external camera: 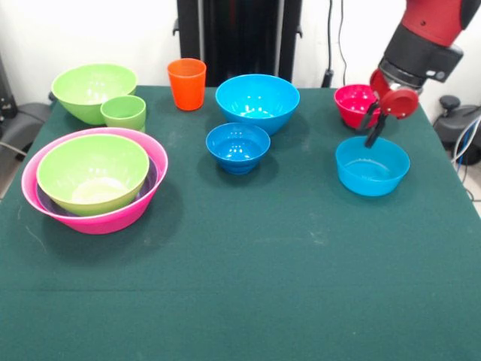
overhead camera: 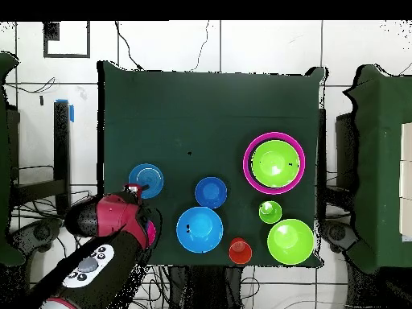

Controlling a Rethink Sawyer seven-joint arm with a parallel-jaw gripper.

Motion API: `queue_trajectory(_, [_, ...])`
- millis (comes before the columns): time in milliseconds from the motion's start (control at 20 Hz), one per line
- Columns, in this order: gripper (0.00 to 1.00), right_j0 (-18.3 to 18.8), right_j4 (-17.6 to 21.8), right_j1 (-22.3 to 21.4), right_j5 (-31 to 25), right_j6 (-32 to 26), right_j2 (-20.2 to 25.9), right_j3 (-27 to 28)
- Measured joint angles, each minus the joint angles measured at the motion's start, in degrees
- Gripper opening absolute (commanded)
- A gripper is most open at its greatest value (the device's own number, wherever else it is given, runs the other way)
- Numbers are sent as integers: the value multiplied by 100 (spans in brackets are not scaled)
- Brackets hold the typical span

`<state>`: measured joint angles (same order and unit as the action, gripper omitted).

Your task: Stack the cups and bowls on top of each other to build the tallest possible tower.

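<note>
The blue bowl [external camera: 372, 168] under my gripper will settle below the nested lime green bowl's rim when I lower it, because the lime green bowl's opening [external camera: 93, 170] is clearly wider.
My gripper [external camera: 367, 136] [overhead camera: 137, 191] hangs open at the far rim of a blue bowl [external camera: 372, 169] [overhead camera: 148, 179] on the right, holding nothing. Just behind it sits the small red bowl [external camera: 352, 104]. A small blue bowl [external camera: 237, 147] [overhead camera: 211, 192] and a large blue bowl [external camera: 257, 101] [overhead camera: 199, 228] stand mid-table. The orange cup [external camera: 186, 83] [overhead camera: 240, 250] is upright at the back. At left the pink bowl [external camera: 98, 219] [overhead camera: 249, 165] holds a purple bowl [external camera: 152, 179] and a lime green bowl [external camera: 92, 173] [overhead camera: 276, 163]. Another lime green bowl [external camera: 92, 89] [overhead camera: 290, 241] and the light green cup [external camera: 124, 113] [overhead camera: 270, 212] stand behind.
Everything rests on a dark green tablecloth [external camera: 263, 286]. The red and black arm [external camera: 421, 45] reaches in at the right, and in the overhead view it covers most of the red bowl.
</note>
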<state>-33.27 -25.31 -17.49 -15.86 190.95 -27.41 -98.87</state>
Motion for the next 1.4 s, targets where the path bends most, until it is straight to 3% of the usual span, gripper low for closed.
queue_trajectory(1000, [100,-68,167,676,30,0,2,366])
queue_trajectory(1400, [100,-83,168,694,24,0,-16,388])
